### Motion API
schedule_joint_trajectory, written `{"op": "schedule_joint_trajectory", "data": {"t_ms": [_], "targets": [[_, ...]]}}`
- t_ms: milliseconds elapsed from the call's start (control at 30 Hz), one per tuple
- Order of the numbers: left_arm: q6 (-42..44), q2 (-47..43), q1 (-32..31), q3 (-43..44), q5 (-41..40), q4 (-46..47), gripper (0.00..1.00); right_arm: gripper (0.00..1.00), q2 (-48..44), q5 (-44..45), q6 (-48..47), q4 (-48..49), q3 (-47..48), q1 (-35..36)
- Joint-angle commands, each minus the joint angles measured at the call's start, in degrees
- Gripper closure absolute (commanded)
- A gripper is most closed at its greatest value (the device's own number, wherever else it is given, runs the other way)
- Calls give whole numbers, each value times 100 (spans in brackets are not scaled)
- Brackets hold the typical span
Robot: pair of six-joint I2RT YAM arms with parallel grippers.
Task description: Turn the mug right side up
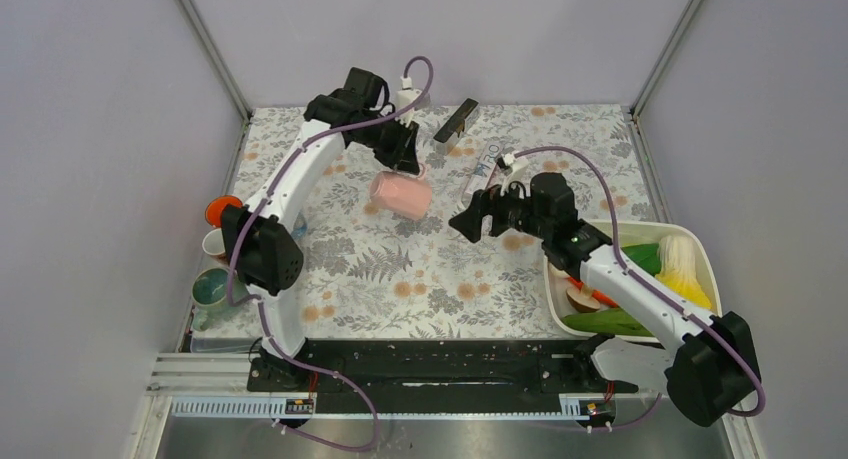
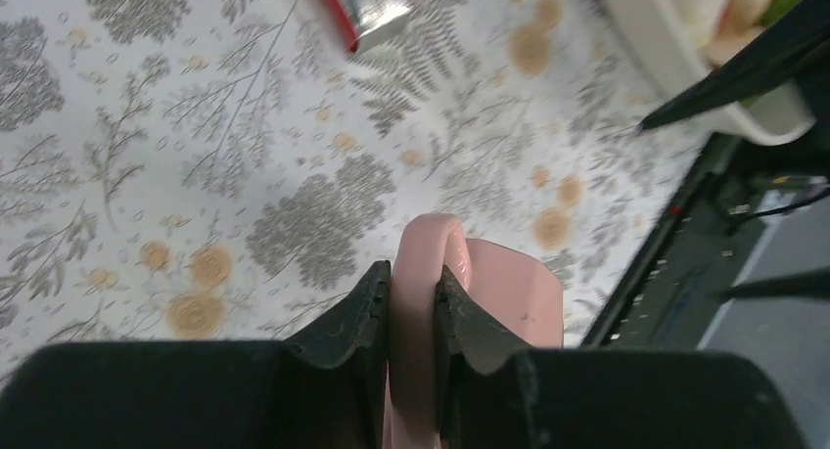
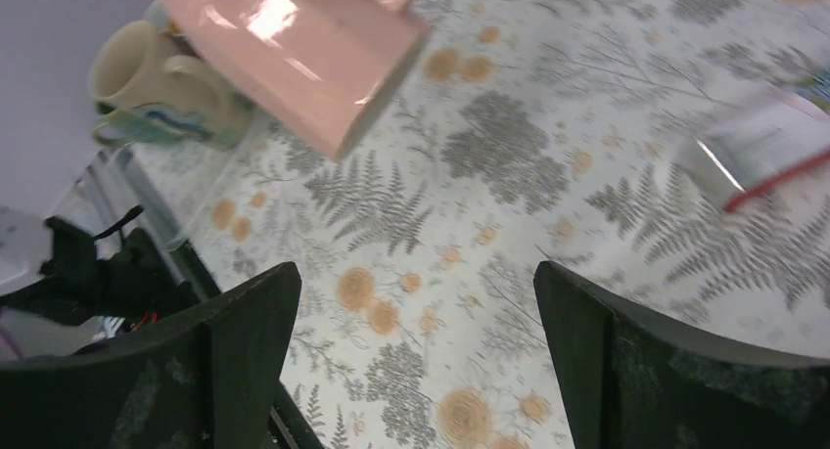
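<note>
Next, I take the mug with my right gripper before my left gripper, now on the tilted mug's handle, grabs the mug's rim to stand it upright.
The pink mug hangs tilted on its side above the floral table, lifted off it. My left gripper is shut on the mug's handle, with the mug body just right of the fingers in the left wrist view. In the right wrist view the mug shows at the top left, its rim pointing down and right. My right gripper is open and empty, a short way right of the mug and above the table.
A white tray of vegetables sits at the right. A long red and white box and a narrow box with a black top lie at the back. An orange cup and other cups stand at the left edge.
</note>
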Motion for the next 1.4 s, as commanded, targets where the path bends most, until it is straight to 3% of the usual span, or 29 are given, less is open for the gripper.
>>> {"op": "schedule_joint_trajectory", "data": {"t_ms": [0,200,367,467,533,567,667,767,900,967,1133,1367], "targets": [[-1254,-601,52,118,1580,589,100,1,-300,-775,-264,1944,-377,577],[-2054,-1002,43,-155,2252,1137,100,1,-407,-1139,-562,3879,-1067,930],[-2283,-1119,-44,-227,2319,1336,100,2,-1,-1230,-195,4149,-725,1075],[-2426,-1110,-111,-328,2461,1435,100,13,315,-1266,219,4452,-477,1131],[-2450,-1095,-125,-388,2476,1459,100,28,401,-1240,472,4714,-425,1132],[-2420,-1095,-125,-431,2432,1458,100,41,414,-1199,582,4835,-429,1126],[-2205,-1096,-122,-567,2182,1402,100,96,317,-766,982,4905,-486,1130],[-1833,-1054,-121,-591,1767,1227,99,100,136,-149,1289,4384,-454,1129],[-1559,-1024,-119,-524,828,1147,26,100,14,656,2067,3717,-406,1130],[-1463,-1024,-83,-340,184,1148,3,100,34,1090,2581,3252,-383,1130],[-1049,-1116,16,128,-1763,1160,1,100,212,1945,3941,2681,-450,1123],[-556,-2010,-449,-920,-2703,1276,1,100,539,2742,5995,1873,96,1119]]}}
